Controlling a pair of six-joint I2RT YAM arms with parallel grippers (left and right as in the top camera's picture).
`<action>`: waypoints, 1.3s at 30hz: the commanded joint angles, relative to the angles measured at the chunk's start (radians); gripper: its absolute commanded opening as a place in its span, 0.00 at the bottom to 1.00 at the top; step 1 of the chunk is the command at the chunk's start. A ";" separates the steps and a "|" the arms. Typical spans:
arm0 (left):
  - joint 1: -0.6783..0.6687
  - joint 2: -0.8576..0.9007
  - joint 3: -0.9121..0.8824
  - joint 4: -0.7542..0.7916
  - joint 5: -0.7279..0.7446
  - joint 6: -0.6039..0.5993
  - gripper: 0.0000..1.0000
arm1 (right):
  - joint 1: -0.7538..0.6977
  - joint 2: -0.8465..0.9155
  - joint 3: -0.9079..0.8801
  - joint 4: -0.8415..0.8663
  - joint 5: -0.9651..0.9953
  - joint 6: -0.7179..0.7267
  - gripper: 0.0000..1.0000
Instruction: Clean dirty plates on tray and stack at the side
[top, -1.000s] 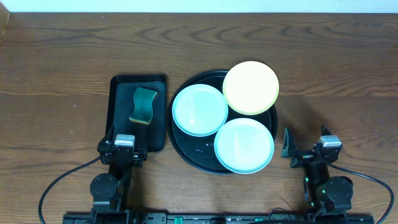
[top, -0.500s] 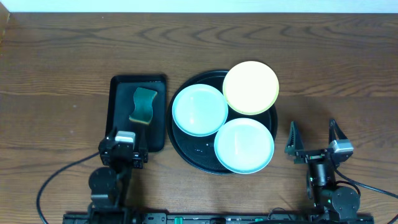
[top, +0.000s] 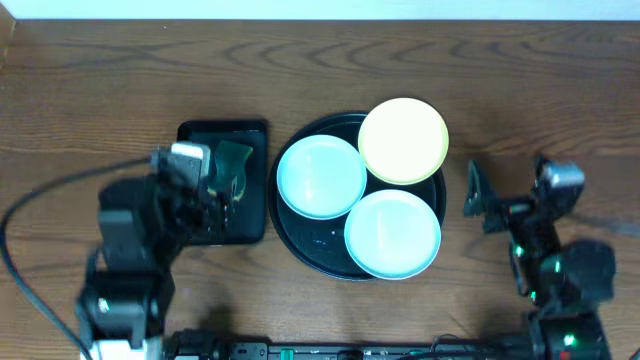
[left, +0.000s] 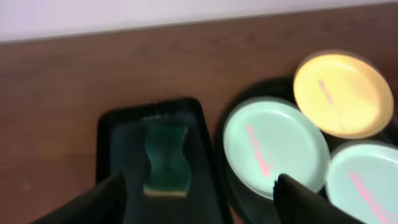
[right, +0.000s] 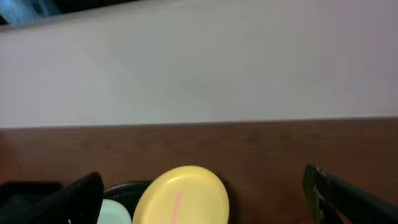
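Note:
The black tray is open where the three plates meet (top: 374, 186), so my right gripper should keep going to the rim of the mint plate (top: 363, 187) nearest the sponge and close there.
Three plates lie on the round black tray (top: 300, 240): a mint one (top: 320, 176) at the left, a yellow one (top: 403, 140) overhanging the far rim, and a second mint one (top: 392, 233) at the front. In the left wrist view the mint plates (left: 275, 146) (left: 364, 183) and the yellow plate (left: 343, 93) each carry a pink streak. My left gripper (top: 222, 190) hangs open over the rectangular tray, above the sponge. Right of the round tray, my right gripper (top: 505, 192) stands open and empty, with the yellow plate (right: 180, 196) ahead of it.
A smaller black rectangular tray (top: 195, 135) sits left of the round tray and holds a green sponge (left: 166, 162). Bare wooden table (top: 560, 90) surrounds both trays. A pale wall (right: 199, 68) runs behind the far table edge.
Both arms have lifted and swung out from the front edge. The left gripper moved forward over the rectangular tray and sponge; the right one moved forward beside the round tray. Both stayed open.

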 joint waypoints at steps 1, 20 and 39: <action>0.006 0.185 0.236 -0.160 0.022 -0.033 0.76 | -0.007 0.156 0.174 -0.104 -0.020 -0.003 0.99; 0.006 0.746 0.665 -0.645 0.164 -0.208 0.76 | 0.000 0.736 0.705 -0.656 -0.393 0.020 0.92; 0.006 0.783 0.665 -0.603 -0.301 -0.399 0.76 | 0.334 1.135 0.730 -0.657 -0.098 0.406 0.50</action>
